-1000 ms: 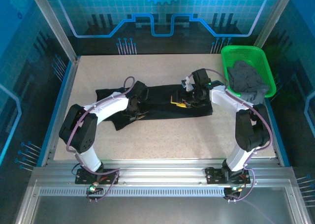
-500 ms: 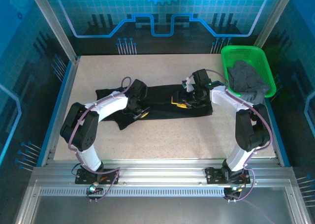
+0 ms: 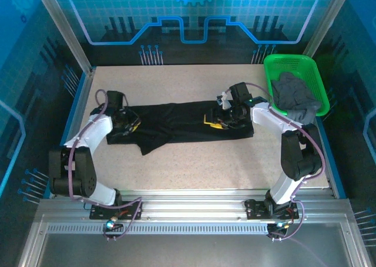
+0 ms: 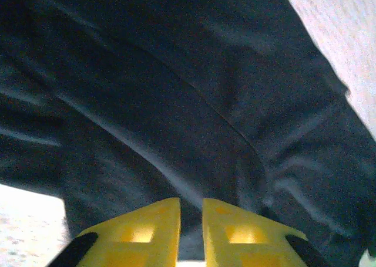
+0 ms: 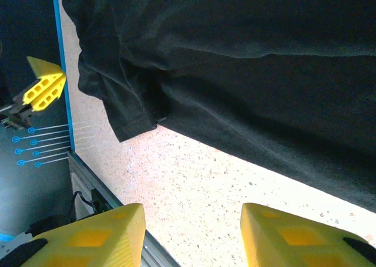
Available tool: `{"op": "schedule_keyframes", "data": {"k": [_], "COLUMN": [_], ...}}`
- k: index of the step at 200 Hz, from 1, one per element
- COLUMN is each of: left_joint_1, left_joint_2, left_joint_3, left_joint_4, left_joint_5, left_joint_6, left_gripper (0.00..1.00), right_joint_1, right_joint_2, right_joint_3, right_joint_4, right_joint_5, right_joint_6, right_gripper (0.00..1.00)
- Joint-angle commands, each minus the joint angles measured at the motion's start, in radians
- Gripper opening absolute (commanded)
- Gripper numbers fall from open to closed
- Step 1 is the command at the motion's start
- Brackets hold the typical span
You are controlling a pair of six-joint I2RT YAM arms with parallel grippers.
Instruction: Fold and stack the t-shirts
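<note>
The black t-shirt's sleeve (image 3: 148, 147) reaches out beyond the t-shirt's near edge, so the robot's left gripper should first pinch the cloth and fold the sleeve inward, toward the t-shirt's far edge (image 3: 140, 107).
The black t-shirt (image 3: 182, 123) lies spread out lengthwise across the middle of the table, dark and creased in the left wrist view (image 4: 176, 91). My left gripper (image 3: 134, 125) is over its left end, the yellow jaws (image 4: 191, 202) almost together with a thin slit and no cloth lifted. One of its fingers (image 5: 44, 88) shows past the shirt's end. My right gripper (image 3: 216, 121) hovers over the shirt's right part, open (image 5: 192, 211), with bare table between its fingers and the shirt's hem (image 5: 247, 56) beyond. The grey t-shirt (image 3: 294, 97) lies crumpled in the basket.
The green mesh basket (image 3: 288, 58) stands at the back right corner. Speckled table (image 3: 194, 161) runs in front of the shirt to the metal rail at the near edge. A blue frame borders the table on the left and right.
My left arm has swung from the middle of the shirt's near edge to its left end. The shirt has kept its place. The right arm has not moved.
</note>
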Motion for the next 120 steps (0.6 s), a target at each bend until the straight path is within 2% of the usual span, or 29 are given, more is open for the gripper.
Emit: {"op": "schedule_keyframes", "data": {"k": [1,46,87,120], "left_joint_1": [0.059,0.081,0.081,0.081], "left_joint_2": [0.051,0.163,0.205,0.209], "left_joint_3": [-0.019,0.032,0.027,0.021], "left_joint_4": [-0.019,-0.035,0.002,0.028], "left_joint_5": [0.009,-0.045,-0.061,-0.059], "left_joint_6": [0.135,0.22,0.241,0.248], "left_gripper": [0.09,0.08,0.21,0.28], "right_joint_1": [0.016,0.026,0.025,0.025], "right_joint_2": [-0.002,-0.004,0.0,0.012], "right_joint_3": [0.026,0.04,0.041,0.05], "right_joint_4": [0.008,0.013,0.008,0.004], "right_joint_5": [-0.037,-0.062,-0.06,-0.063], "right_joint_6": [-0.001,0.0,0.0,-0.001], "right_gripper": [0.48,0.48,0.48,0.48]}}
